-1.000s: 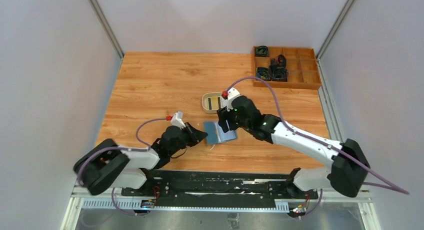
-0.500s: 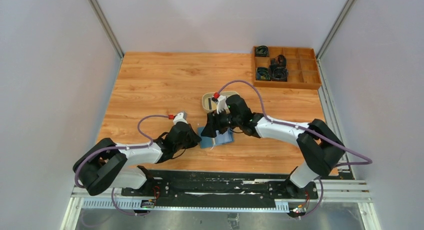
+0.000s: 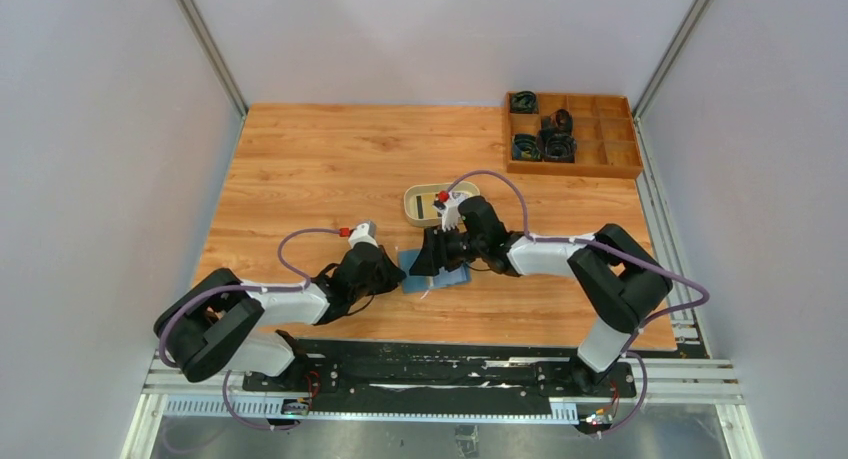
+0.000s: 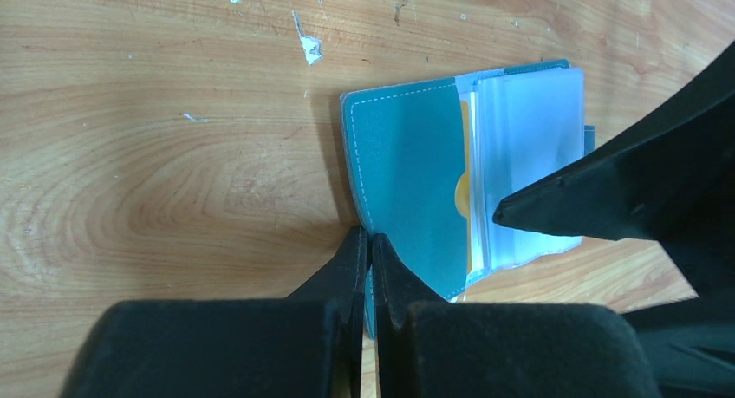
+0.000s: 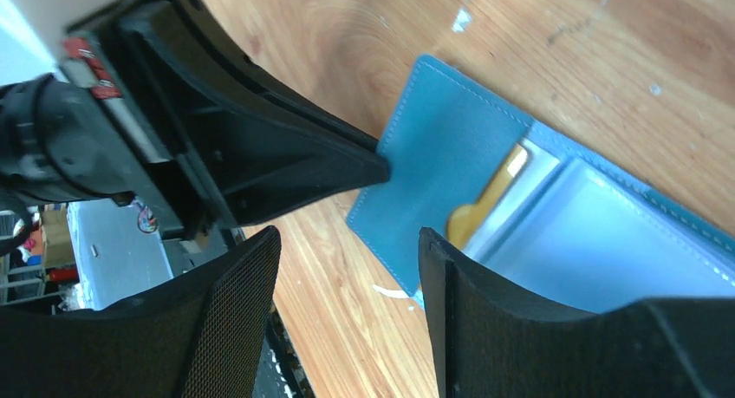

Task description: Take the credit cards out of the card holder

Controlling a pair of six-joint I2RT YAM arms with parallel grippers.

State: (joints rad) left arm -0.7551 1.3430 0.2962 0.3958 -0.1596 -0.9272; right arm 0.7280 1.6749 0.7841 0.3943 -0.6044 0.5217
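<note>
Next, my right gripper slides a finger into the gap [image 5: 529, 209] beside the clear sleeves and pinches there, because the yellowish credit card has just a thin edge [image 5: 496, 195] showing from its slot.
The teal-blue card holder [image 3: 420, 279] lies open on the table. It also shows in the left wrist view [image 4: 407, 190] and the right wrist view [image 5: 442, 164]. A yellowish credit card [image 4: 464, 194] sits in its slot, its edge showing in the right wrist view [image 5: 485, 203] too; clear sleeves [image 4: 529, 168] lie beside it. My left gripper [image 4: 371, 240] is shut on the holder's near-left edge. My right gripper [image 5: 348, 242] is open, low over the holder, one fingertip [image 4: 511, 212] by the sleeves.
A beige oval tray [image 3: 425, 204] stands just behind the card holder. A wooden compartment box [image 3: 575, 139] with dark items sits at the back right. Grey walls enclose the table on three sides.
My left gripper, still shut on the holder's left edge, has drawn the holder slightly left. My right gripper has come down and left over the holder, which now lies open.
</note>
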